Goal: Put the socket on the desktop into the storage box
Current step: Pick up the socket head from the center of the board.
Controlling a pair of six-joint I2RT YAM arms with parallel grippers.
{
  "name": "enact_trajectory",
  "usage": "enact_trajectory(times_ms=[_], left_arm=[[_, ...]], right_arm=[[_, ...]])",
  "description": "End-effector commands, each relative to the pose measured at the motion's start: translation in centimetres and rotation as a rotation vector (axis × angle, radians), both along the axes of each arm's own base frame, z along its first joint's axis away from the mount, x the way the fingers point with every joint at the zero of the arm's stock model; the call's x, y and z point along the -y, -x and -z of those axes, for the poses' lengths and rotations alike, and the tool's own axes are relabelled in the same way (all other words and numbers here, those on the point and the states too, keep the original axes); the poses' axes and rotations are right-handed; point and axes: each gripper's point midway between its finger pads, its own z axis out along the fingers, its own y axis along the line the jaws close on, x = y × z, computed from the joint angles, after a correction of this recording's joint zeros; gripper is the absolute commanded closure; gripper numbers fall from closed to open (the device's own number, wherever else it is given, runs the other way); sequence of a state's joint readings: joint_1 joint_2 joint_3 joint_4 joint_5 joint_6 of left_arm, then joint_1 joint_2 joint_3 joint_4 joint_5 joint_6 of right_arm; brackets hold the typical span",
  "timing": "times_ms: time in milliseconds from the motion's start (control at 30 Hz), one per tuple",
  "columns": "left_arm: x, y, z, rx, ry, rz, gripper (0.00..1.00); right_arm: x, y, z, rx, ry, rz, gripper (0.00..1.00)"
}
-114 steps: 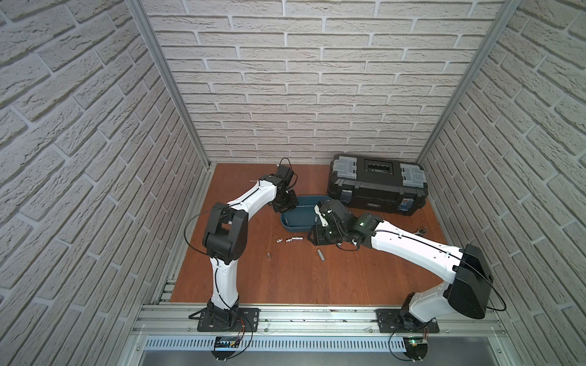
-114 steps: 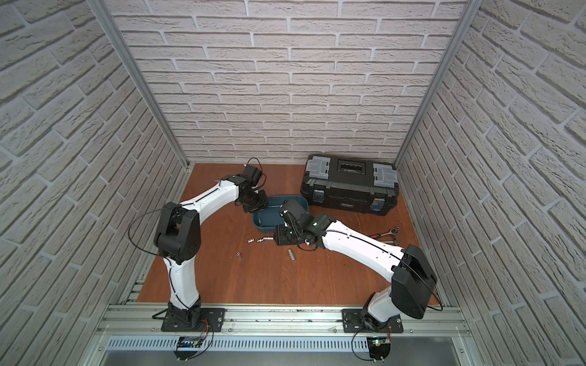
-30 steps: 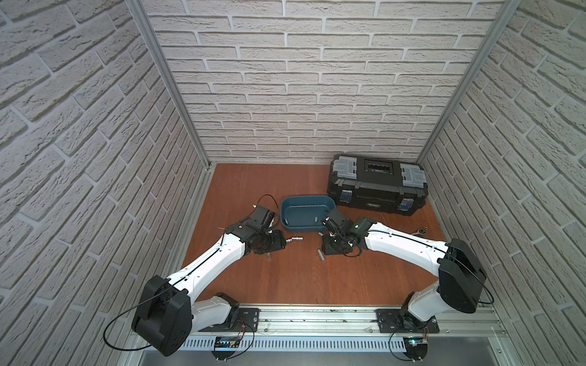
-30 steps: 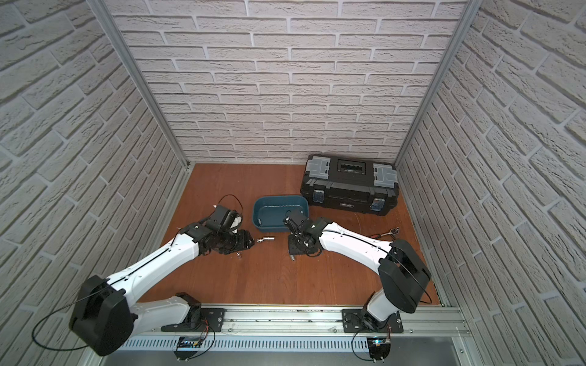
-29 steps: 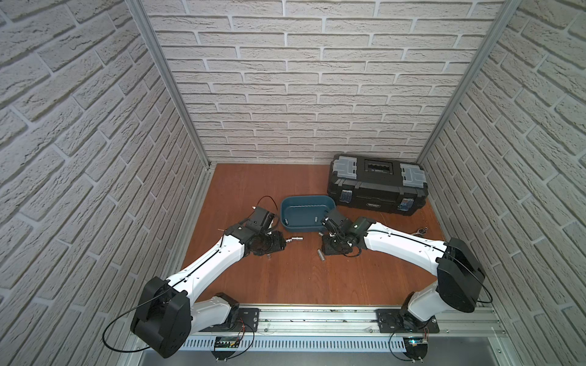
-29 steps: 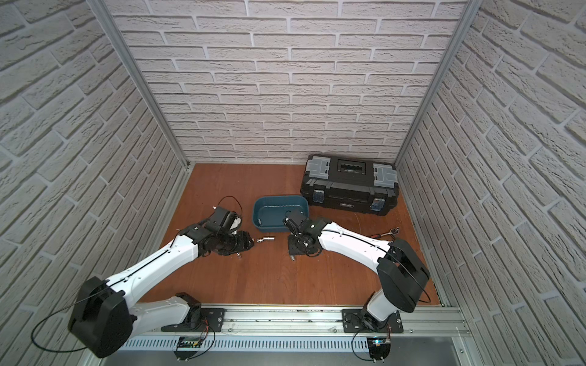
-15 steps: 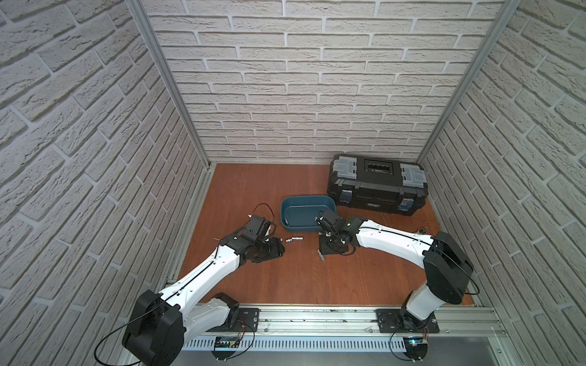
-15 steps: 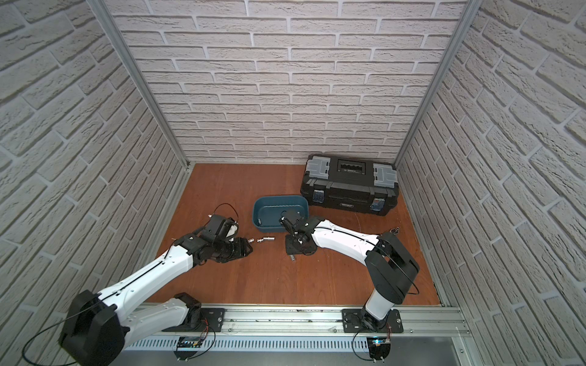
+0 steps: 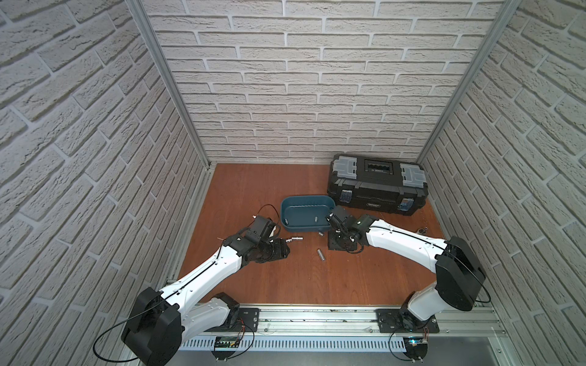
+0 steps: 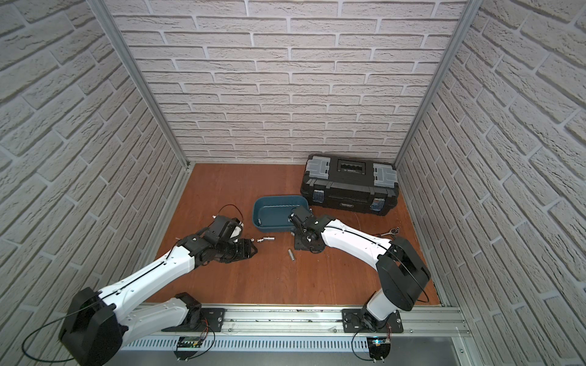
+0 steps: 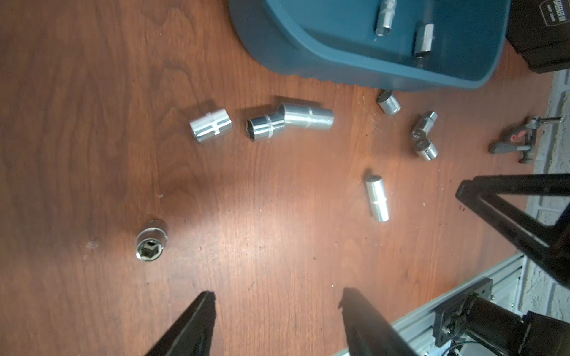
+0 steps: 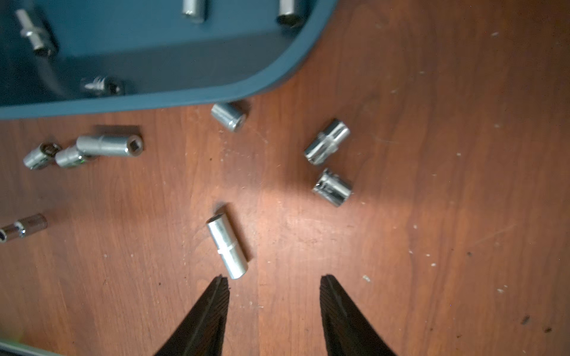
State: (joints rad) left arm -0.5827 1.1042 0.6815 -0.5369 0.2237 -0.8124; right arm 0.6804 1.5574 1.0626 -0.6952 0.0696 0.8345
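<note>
The nearer short socket (image 12: 332, 187) has clear desktop at both ends (image 12: 365, 200). My right gripper keeps moving toward it until its open fingers are on either side of those ends.
Several chrome sockets lie on the reddish desktop (image 9: 285, 279) in front of the teal storage box (image 9: 287, 210) (image 10: 258, 207). A long socket (image 12: 227, 250) (image 9: 321, 254) lies just ahead of one of my right fingertips (image 12: 222, 282). The right gripper (image 12: 274, 279) (image 9: 336, 244) is open and empty, pointing down beside the box's near right corner. Two short sockets (image 12: 327, 141) lie further ahead of it. My left gripper (image 11: 277, 296) (image 9: 285, 250) is open and empty, low over the desktop. Ahead of it are a touching pair (image 11: 290, 121) and a single socket (image 11: 210, 124). A few sockets (image 11: 424, 40) lie inside the box.
A black toolbox (image 9: 377, 187) with grey latches stands behind the storage box at the back right. A ratchet wrench (image 10: 388, 233) lies by the right wall. An upright socket (image 11: 151, 239) sits to the left gripper's side. Brick walls close three sides; a metal rail (image 9: 317, 317) runs along the front.
The left arm has drawn back from the storage box to the front left, and its jaws have widened. The right gripper has stayed near the box's corner and opened a little.
</note>
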Motion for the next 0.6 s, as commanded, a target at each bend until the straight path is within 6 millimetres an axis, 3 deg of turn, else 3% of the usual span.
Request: enact_trajectory(times_ms=[0,300,567], left_arm=[[1.3,-1.5,-1.6,0.061,0.036,0.002,0.3],[2.7,-2.2,-2.5,0.082,0.044,0.031,0.3],[2.8,-2.0,-1.8,0.064,0.04,0.028,0.3]], right_arm=[[1.5,-0.5,-0.1,0.016,0.008,0.069,0.46],[1.8,-2.3,1.5,0.004,0.004,0.127,0.46],[1.7,-3.1,3.1,-0.016,0.028,0.163,0.47]])
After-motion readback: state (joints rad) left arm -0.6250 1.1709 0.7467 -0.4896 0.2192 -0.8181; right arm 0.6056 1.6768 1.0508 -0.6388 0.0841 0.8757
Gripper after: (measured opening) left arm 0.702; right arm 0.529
